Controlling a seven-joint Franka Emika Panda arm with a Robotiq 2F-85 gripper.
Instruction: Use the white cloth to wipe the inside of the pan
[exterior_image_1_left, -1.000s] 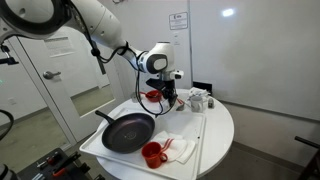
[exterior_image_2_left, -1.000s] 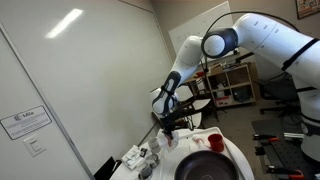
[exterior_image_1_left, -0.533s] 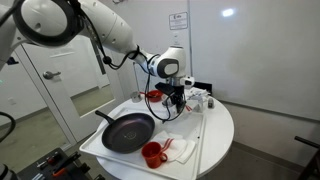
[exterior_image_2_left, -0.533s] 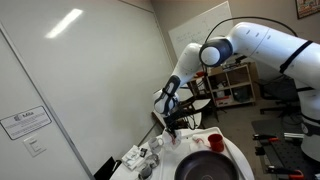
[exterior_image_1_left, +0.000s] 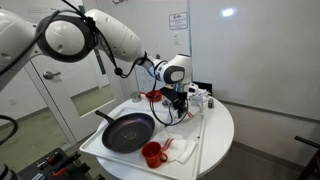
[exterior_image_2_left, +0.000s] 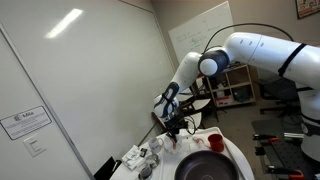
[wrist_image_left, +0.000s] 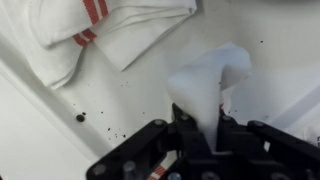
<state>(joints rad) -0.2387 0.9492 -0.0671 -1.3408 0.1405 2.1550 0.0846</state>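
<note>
The robot's gripper has the white cloth (wrist_image_left: 216, 75) hanging over an open patch of tray (exterior_image_1_left: 183, 124) beside the striped cloth, so it should keep going down until the cloth rests there and then let go.
In the wrist view my gripper (wrist_image_left: 200, 128) is shut on a white cloth (wrist_image_left: 208, 85), which hangs from the jaws over the white tray. The black pan (exterior_image_1_left: 127, 132) lies on the tray's near left part, handle pointing back left; it also shows at the bottom edge of an exterior view (exterior_image_2_left: 205, 168). In both exterior views the gripper (exterior_image_1_left: 179, 112) (exterior_image_2_left: 176, 136) hangs above the tray, behind the pan.
A white cloth with red stripes (wrist_image_left: 100, 30) lies crumpled on the white tray (exterior_image_1_left: 198, 135), also visible by the red cup (exterior_image_1_left: 152, 154) at the front. A red bowl (exterior_image_1_left: 153, 96) and small white containers (exterior_image_1_left: 199, 100) stand at the back of the round table (exterior_image_1_left: 222, 130).
The arm has swung to the right and lowered slightly, carrying the white cloth. The pan and other objects have not moved.
</note>
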